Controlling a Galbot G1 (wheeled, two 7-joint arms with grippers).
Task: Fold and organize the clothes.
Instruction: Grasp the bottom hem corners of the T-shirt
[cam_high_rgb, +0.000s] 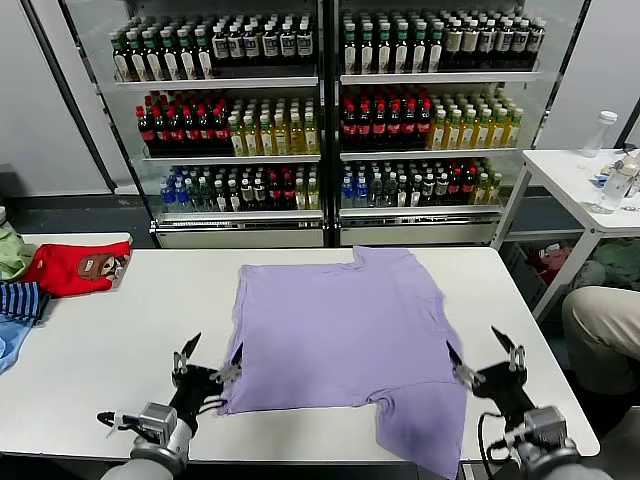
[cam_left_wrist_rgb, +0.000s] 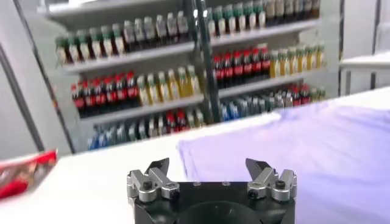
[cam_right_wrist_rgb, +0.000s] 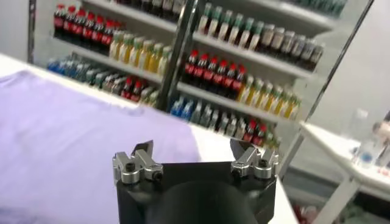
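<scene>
The sleeve lies flat, its side edge (cam_high_rgb: 465, 415) clear beside my open right gripper, so I keep moving toward its front corner (cam_high_rgb: 453, 465) until the fingers straddle the cloth.
The lavender-purple T-shirt (cam_high_rgb: 340, 335) lies flat, plain side up, across the middle of the white table (cam_high_rgb: 100, 350). One sleeve hangs over the front edge at the right. My left gripper (cam_high_rgb: 211, 356) is open and empty at the shirt's front left corner. My right gripper (cam_high_rgb: 482, 350) is open and empty just right of the shirt's right edge. The shirt also shows in the left wrist view (cam_left_wrist_rgb: 304, 146) beyond my left gripper (cam_left_wrist_rgb: 211, 167), and in the right wrist view (cam_right_wrist_rgb: 67, 134) beyond my right gripper (cam_right_wrist_rgb: 193, 148).
A red garment (cam_high_rgb: 75, 268) and striped and green clothes (cam_high_rgb: 18, 300) lie at the table's far left. Shelves of drink bottles (cam_high_rgb: 320, 110) stand behind the table. A second white table (cam_high_rgb: 575, 170) with bottles stands at the right, and a person's knee (cam_high_rgb: 600, 320) is beside it.
</scene>
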